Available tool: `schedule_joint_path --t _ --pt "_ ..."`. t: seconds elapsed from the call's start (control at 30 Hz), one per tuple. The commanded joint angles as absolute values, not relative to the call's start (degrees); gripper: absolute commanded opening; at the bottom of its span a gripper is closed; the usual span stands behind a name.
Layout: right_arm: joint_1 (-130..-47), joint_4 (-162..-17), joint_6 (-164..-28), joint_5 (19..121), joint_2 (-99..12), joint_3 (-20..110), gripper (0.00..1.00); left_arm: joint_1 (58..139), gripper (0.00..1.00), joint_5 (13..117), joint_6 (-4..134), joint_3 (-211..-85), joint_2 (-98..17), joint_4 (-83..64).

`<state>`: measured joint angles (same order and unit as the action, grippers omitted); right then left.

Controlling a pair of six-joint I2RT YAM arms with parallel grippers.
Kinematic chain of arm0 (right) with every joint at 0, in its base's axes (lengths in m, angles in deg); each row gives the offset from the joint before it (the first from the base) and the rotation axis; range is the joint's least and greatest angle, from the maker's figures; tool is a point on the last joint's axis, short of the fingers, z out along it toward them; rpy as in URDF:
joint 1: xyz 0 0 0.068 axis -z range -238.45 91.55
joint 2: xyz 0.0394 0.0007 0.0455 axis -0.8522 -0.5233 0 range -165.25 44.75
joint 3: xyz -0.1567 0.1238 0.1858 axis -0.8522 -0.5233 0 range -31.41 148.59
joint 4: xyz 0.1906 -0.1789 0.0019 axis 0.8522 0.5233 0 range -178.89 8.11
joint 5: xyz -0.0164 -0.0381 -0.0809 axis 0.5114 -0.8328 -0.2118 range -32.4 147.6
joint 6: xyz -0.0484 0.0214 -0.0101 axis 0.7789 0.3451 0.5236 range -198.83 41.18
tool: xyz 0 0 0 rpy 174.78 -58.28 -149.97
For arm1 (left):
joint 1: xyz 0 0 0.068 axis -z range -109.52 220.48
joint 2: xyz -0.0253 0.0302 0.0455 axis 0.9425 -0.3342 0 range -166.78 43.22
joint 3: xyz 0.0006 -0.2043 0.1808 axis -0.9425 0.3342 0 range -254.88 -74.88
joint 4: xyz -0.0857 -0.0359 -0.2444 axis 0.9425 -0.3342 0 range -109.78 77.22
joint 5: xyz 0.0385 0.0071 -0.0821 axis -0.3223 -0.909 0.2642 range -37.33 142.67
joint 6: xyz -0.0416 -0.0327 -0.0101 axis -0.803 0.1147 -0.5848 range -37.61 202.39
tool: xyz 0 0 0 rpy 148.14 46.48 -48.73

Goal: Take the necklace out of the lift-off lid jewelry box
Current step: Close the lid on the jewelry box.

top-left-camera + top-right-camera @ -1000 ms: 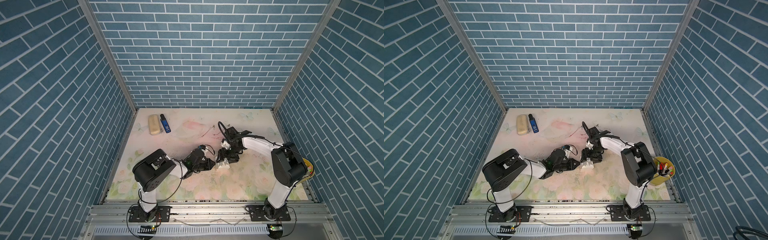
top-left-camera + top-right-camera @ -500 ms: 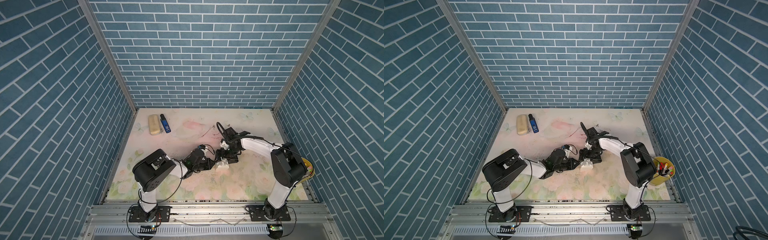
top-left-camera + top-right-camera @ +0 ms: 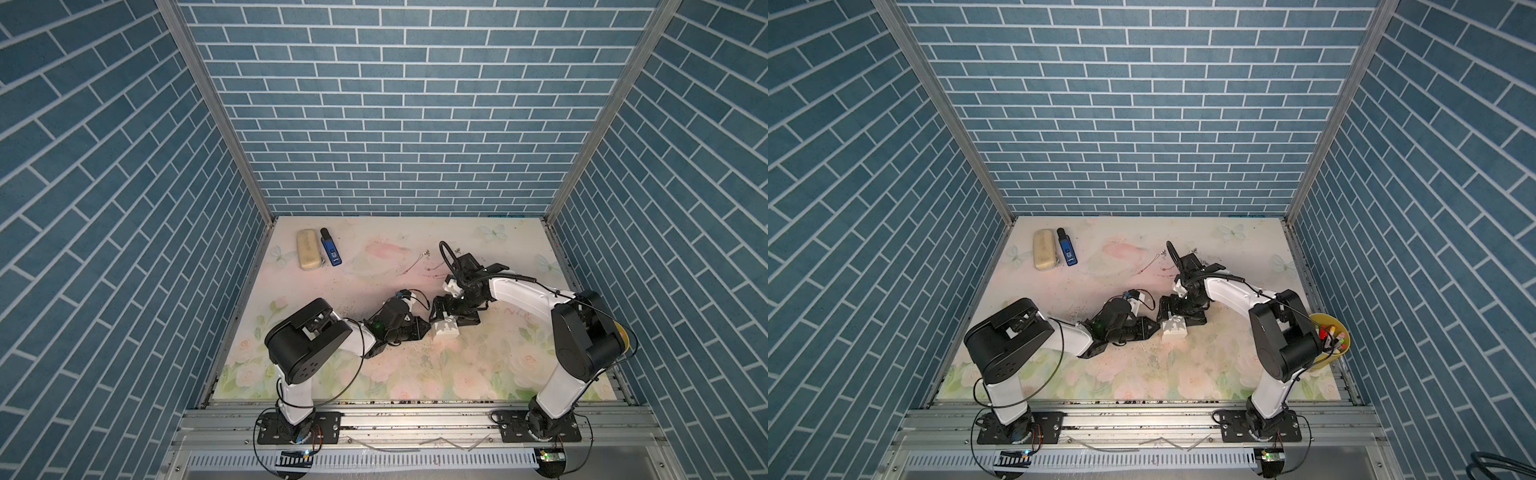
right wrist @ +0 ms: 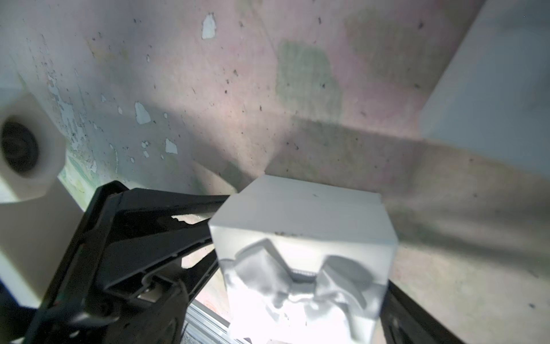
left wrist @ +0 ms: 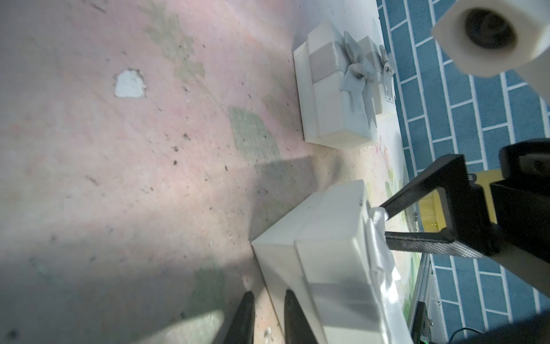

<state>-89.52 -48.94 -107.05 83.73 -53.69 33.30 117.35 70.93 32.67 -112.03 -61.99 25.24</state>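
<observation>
The lid is sitting too high on the jewelry box's base (image 5: 287,278), so next I lift my open right gripper off its sides and push down on the lid's top (image 4: 301,289).
The white lift-off lid jewelry box (image 3: 445,330) stands mid-table with its lid on and a white bow (image 5: 379,238) on top. The necklace is hidden. My left gripper (image 5: 269,303) lies low on the mat. Its fingertips (image 5: 293,315) are nearly together at the box's lower edge, and in the right wrist view they meet the box's corner (image 4: 226,205). My right gripper (image 3: 449,321) hangs over the box with its jaws spread wide to either side of the lid (image 4: 300,247). One of its fingers (image 5: 422,238) rests by the bow.
A second white box with a grey bow (image 5: 339,92) stands just beyond. Thin twigs are printed on the mat further back. A tan case (image 3: 308,250) and a blue device (image 3: 331,247) sit at the far left. A yellow pen cup (image 3: 1331,338) is at the right edge.
My right gripper's jaws have spread wider around the box's lid, and its wrist has shifted slightly. The left gripper and the box have stayed put.
</observation>
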Motion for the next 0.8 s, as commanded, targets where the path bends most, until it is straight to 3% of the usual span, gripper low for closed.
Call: schedule_joint_path --t 0.0,0.13,0.33,0.77 --pt "-88.15 -49.25 -106.8 85.11 -51.33 31.81 0.99 117.25 0.21 70.58 33.05 -111.55 -60.49 24.39" --pt "-86.9 -49.12 -106.17 84.94 -50.08 30.45 0.99 117.32 0.21 70.65 32.99 -111.42 -60.49 24.39" --pt "-85.78 -51.49 -105.98 86.52 -48.9 27.97 0.89 117.32 0.2 71.09 32.54 -111.53 -61.26 25.17" --pt "-87.3 -55.22 -105.81 89.56 -52.7 26.29 0.53 119.16 0.19 72.01 31.34 -114.16 -64.0 25.63"
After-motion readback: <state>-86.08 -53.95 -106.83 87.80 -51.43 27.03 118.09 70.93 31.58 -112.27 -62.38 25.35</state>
